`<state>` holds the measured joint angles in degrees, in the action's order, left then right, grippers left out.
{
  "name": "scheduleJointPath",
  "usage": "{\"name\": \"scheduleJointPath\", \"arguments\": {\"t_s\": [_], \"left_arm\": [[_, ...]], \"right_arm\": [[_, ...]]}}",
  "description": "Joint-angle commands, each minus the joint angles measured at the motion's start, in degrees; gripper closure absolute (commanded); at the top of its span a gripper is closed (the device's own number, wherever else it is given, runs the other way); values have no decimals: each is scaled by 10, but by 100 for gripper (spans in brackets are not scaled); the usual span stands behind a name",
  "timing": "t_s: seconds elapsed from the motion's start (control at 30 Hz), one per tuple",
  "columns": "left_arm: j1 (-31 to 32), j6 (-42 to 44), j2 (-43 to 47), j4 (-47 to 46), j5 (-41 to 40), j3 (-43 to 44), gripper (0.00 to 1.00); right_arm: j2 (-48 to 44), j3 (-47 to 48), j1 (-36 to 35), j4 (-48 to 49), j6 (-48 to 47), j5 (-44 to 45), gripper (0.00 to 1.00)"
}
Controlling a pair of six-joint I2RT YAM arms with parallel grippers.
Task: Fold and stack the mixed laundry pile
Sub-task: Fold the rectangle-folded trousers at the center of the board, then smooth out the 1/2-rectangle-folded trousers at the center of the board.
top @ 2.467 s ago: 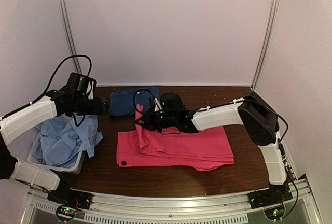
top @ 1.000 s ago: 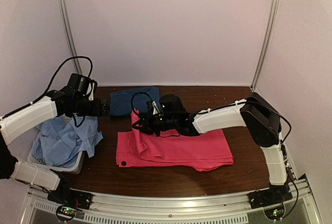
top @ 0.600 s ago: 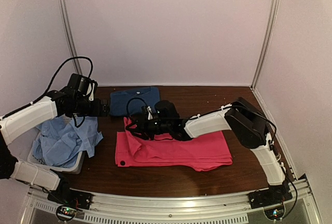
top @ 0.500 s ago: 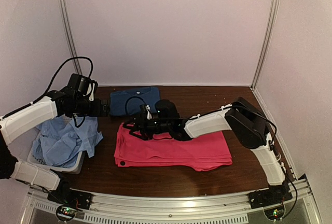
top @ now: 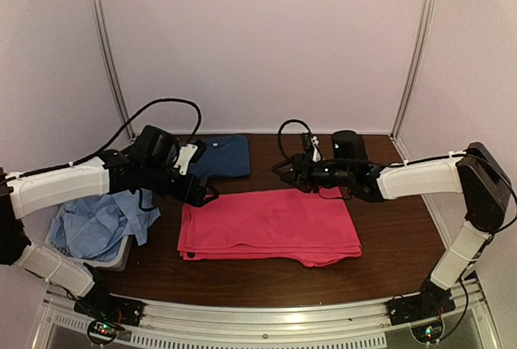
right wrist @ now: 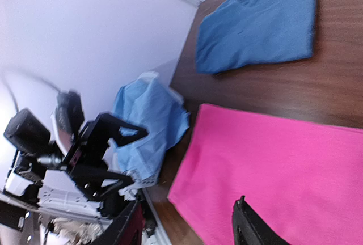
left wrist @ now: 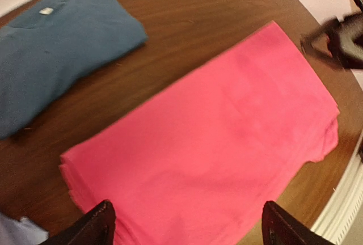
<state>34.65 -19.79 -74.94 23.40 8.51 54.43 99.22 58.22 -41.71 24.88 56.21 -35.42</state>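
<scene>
Next, my right gripper takes the trousers' opposite end (top: 349,226) and pulls the trousers clear before folding them, because the pink trousers' near end (top: 187,236) is close to the basket.
The magenta-pink trousers lie folded flat in the middle of the table, filling the left wrist view (left wrist: 215,143) and showing in the right wrist view (right wrist: 283,160). Behind them lies the folded dark blue T-shirt (top: 222,155) (left wrist: 57,46) (right wrist: 261,24). At the left, the pale light-blue cloth (top: 101,224) (right wrist: 147,120) is heaped in the basket. My left gripper (top: 203,194) (left wrist: 190,228) hovers open over the pink trousers' left edge, nothing between its fingers. My right gripper (top: 284,173) (right wrist: 190,228) is open and empty above the pink trousers' far edge.
A white slotted basket (top: 113,256) stands at the table's front left under the light-blue cloth. White walls close in the back and both sides. Bare brown tabletop (top: 388,244) shows to the right of the pink trousers.
My right gripper opened, let go of the raised pink fold and drew back to the right. The pink trousers now lie flat. My left arm swung in over their left edge.
</scene>
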Motion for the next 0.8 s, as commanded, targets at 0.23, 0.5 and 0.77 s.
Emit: {"name": "scheduleJointPath", "arguments": {"t_s": [0.23,0.5,0.77], "left_arm": [[44,-85,-113,-167,113,-116,15],[18,-109,-135,-117,-4,-170,8],[45,-54,-80,-98,-32,-124,7]], "right_arm": [[-70,-264,91,41,-34,5,53],[-83,-360,135,15,-37,47,55],[-269,-296,108,-216,-152,88,66]]}}
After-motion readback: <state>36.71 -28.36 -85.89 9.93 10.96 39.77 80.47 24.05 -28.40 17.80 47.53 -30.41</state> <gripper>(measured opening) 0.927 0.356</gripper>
